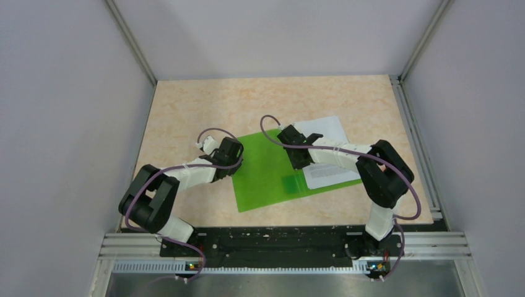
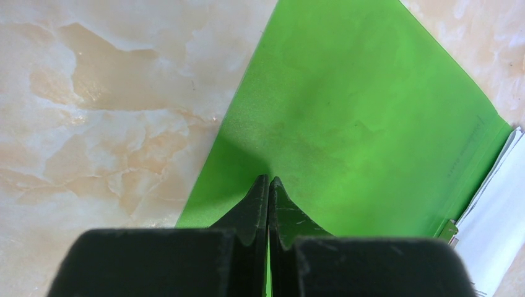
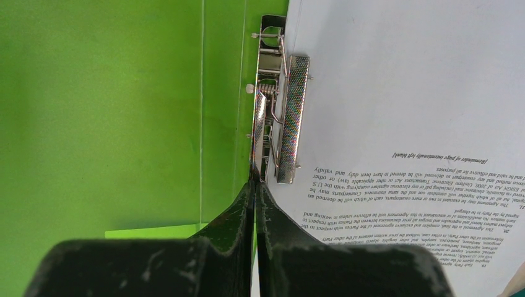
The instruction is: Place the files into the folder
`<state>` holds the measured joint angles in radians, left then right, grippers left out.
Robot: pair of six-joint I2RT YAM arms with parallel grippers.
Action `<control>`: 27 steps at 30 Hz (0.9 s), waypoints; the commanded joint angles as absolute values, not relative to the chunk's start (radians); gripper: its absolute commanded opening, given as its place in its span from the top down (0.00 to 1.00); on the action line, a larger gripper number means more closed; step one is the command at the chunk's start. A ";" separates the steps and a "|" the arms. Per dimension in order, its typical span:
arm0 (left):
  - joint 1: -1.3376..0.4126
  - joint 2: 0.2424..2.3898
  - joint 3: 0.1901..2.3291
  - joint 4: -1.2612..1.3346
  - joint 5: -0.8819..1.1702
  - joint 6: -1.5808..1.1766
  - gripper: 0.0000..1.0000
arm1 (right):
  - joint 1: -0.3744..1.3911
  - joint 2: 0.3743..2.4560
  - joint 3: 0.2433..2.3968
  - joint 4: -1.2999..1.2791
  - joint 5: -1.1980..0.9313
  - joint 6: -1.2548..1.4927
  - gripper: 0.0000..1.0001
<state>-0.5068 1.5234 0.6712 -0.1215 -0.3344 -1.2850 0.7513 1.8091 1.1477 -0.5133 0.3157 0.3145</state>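
The closed fingers of my right gripper touch only the end of the clip's lever [image 3: 256,166]. Next, I open them and squeeze across the clip's bar [image 3: 293,119] before I fold the cover.
The green folder [image 1: 266,173] lies open and flat on the table. It also shows in the left wrist view [image 2: 347,111] and the right wrist view [image 3: 124,111]. The files [image 1: 325,129], white printed sheets [image 3: 402,93], lie on its right half, under the bar of the metal clip [image 3: 275,105]. Their edge shows in the left wrist view [image 2: 501,204]. My left gripper [image 1: 235,162] is shut, tips [image 2: 269,179] over the folder's left cover near its left edge. My right gripper [image 1: 301,166] is shut, tips [image 3: 254,184] at the near end of the clip by the spine.
The marble-patterned tabletop [image 1: 198,105] is walled on the left, back and right by grey panels. A metal rail [image 1: 285,244] runs along the near edge by the arm bases. A square patch [image 1: 291,184] shows on the folder near its front edge.
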 commanded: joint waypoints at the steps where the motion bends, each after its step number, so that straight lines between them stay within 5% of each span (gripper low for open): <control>1: -0.504 1.605 0.601 -0.331 -0.327 -1.257 1.00 | 0.730 1.843 1.128 -0.625 0.265 0.317 1.00; 27: -0.504 1.525 0.652 -0.386 -0.374 -1.169 1.00 | 0.730 1.817 1.223 -0.663 0.304 0.312 1.00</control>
